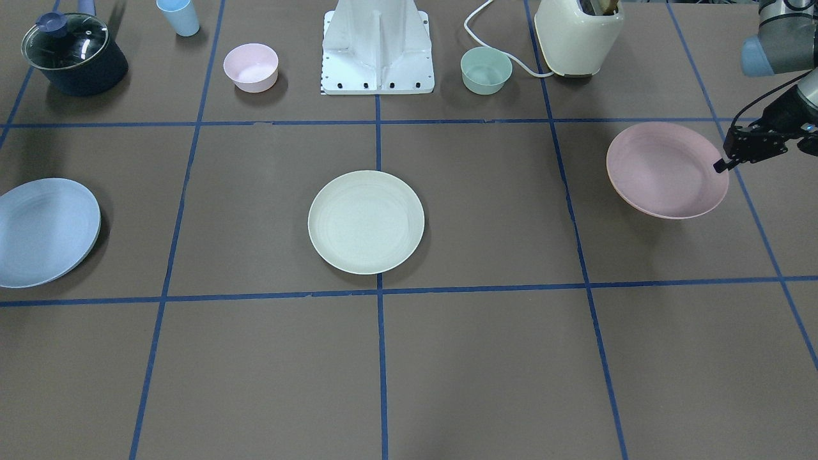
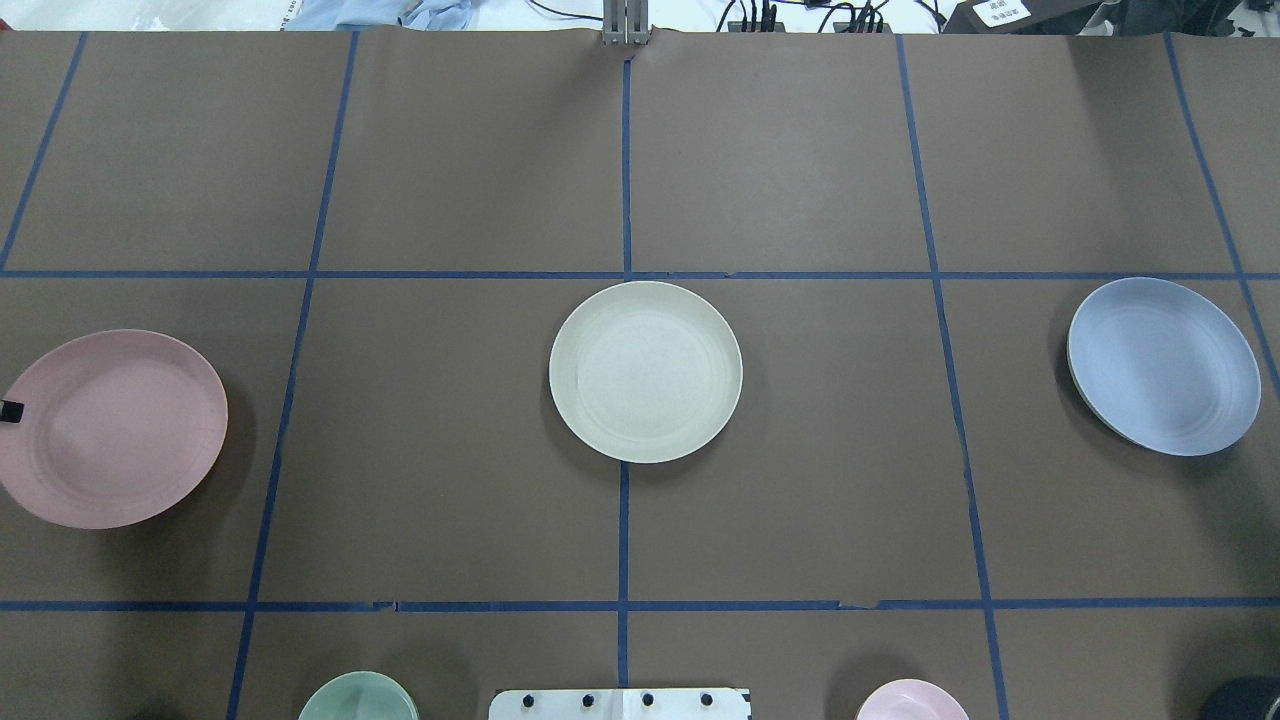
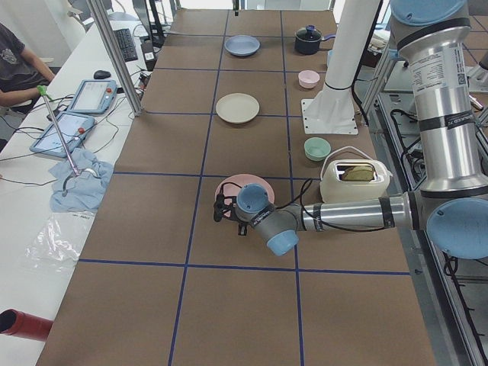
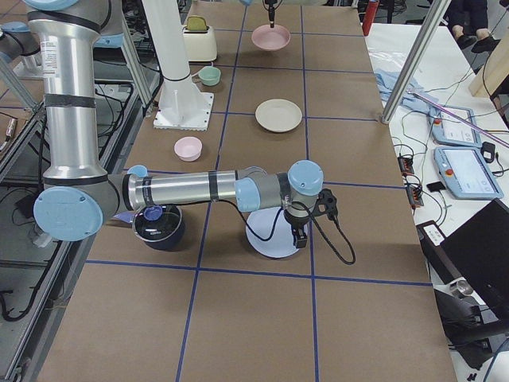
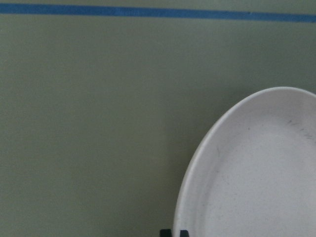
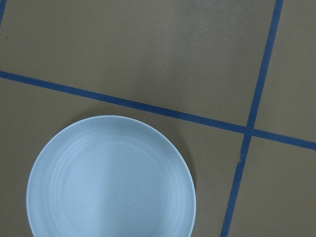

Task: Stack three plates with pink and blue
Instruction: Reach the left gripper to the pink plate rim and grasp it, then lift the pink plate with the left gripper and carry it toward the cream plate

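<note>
My gripper will stack the blue plate (image 1: 45, 233), which should cover the others almost rim to rim, because it looks as wide as the cream-white plate (image 1: 366, 222).
The pale pink plate (image 1: 664, 171) is at the robot's left end of the table, slightly tilted, with a shadow beside it. My left gripper (image 1: 721, 167) is shut on its outer rim. The gripper shows as a black tip at the edge of the overhead view (image 2: 10, 410). The pink plate also shows there (image 2: 110, 428). The cream-white plate (image 1: 365, 222) lies flat at the table's centre. The light blue plate (image 1: 45, 231) lies at the robot's right end. My right gripper (image 4: 298, 232) hovers over the blue plate (image 4: 270, 237); I cannot tell whether it is open or shut.
Along the robot's side stand a small pink bowl (image 1: 250, 67), a mint-green bowl (image 1: 486, 70), a cream toaster (image 1: 578, 35), a dark pot with a glass lid (image 1: 73, 54), a blue cup (image 1: 179, 16) and the white robot base (image 1: 378, 48).
</note>
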{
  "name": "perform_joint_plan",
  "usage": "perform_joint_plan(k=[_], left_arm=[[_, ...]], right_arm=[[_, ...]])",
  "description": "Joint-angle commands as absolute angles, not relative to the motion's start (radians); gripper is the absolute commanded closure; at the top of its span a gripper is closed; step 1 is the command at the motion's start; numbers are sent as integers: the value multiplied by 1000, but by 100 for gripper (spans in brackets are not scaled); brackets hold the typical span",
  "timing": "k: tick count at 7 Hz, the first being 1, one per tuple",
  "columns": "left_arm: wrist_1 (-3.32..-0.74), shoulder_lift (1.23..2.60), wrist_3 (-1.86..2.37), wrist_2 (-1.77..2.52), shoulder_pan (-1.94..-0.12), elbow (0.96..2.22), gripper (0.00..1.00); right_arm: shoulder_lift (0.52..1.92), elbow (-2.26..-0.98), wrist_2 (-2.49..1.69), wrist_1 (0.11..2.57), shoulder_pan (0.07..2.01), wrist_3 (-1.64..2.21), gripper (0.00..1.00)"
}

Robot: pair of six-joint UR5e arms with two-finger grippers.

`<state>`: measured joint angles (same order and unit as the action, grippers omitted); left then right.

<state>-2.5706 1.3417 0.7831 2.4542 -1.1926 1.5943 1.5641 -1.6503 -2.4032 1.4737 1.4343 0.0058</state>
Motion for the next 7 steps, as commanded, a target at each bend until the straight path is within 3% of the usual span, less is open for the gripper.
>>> perform_joint_plan(k=[1, 3, 7], left_arm=[[-2493, 1409, 798, 2528, -1215, 1612, 100], [-2334, 1536, 913, 2519, -1216, 1692, 100], [-2316, 1693, 1265, 2519, -1148, 1781, 100]], right_arm=[[1559, -1559, -2385, 1393, 1424, 5, 0], [1557, -1447, -2349, 1225, 1408, 12, 0], [1559, -1289, -2325, 939, 1307, 156, 0]])
